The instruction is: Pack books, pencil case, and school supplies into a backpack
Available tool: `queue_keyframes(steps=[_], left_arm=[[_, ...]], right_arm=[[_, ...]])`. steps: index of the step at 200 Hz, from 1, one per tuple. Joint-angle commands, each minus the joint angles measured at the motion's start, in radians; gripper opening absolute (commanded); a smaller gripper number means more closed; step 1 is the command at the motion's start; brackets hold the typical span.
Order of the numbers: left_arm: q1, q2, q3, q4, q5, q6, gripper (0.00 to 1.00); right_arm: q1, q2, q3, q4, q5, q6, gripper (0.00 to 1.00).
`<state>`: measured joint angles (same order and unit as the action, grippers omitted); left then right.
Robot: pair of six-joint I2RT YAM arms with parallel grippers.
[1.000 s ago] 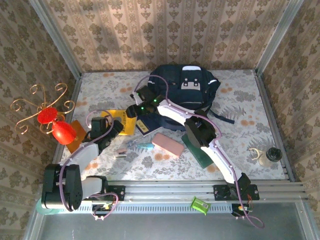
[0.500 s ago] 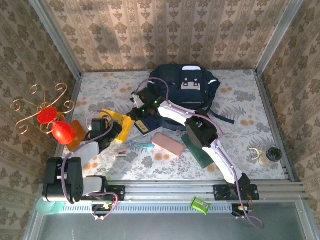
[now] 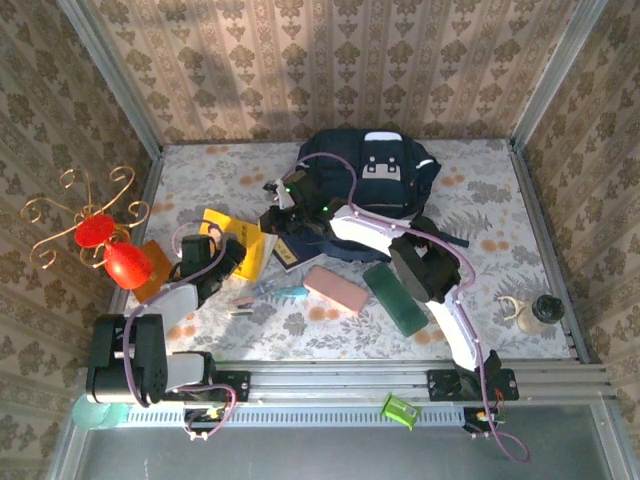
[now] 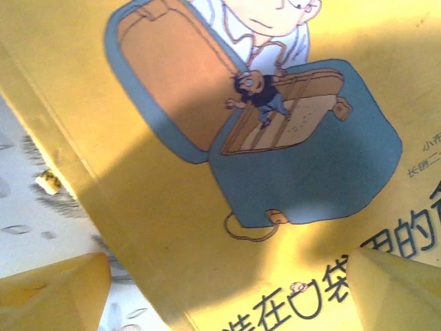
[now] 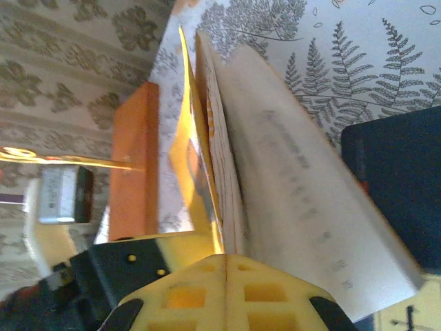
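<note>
My left gripper is going to lift the yellow book (image 3: 246, 236) by its spine edge, which is marked by a crease (image 4: 65, 134); the opposite side is no good for that now, as the pages there are spread apart.
The yellow book (image 3: 232, 238) lies left of the navy backpack (image 3: 372, 185), its right edge tilted up. My right gripper (image 3: 272, 222) is shut on that edge; in the right wrist view the book (image 5: 196, 131) runs edge-on out of the closed jaws (image 5: 226, 265). My left gripper (image 3: 212, 258) hovers open over the book's cover (image 4: 172, 207), a fingertip (image 4: 55, 293) at each side. The navy book (image 3: 289, 251) lies by the backpack's front. The pink pencil case (image 3: 335, 288), a teal-handled tool (image 3: 285, 291) and pen-like sticks (image 3: 240, 305) lie nearer the front.
A dark green slab (image 3: 396, 297) lies right of the pink case. An orange-brown slab (image 3: 150, 265) sits at the left by a red ornament on a wire stand (image 3: 100, 235). A small bottle (image 3: 545, 308) stands near the right wall.
The right gripper has shut on the yellow book's edge and raised it slightly. The right elbow swung right, uncovering the green slab. The left gripper has barely moved.
</note>
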<state>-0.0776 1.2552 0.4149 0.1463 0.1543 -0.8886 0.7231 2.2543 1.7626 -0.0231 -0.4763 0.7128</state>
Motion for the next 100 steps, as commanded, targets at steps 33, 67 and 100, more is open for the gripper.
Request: queue_keyframes(steps=[33, 67, 100], left_arm=[[0.007, 0.022, -0.009, 0.136, 0.109, -0.071, 0.92], [-0.015, 0.054, 0.003, 0.142, 0.116, -0.08, 0.91], [-0.053, 0.096, 0.031, 0.134, 0.105, -0.078, 0.9]], right_arm=[[-0.048, -0.154, -0.199, 0.22, 0.16, 0.202, 0.0], [-0.06, -0.143, -0.245, 0.174, 0.243, 0.153, 0.0], [-0.06, -0.113, -0.25, 0.1, 0.291, 0.072, 0.0]])
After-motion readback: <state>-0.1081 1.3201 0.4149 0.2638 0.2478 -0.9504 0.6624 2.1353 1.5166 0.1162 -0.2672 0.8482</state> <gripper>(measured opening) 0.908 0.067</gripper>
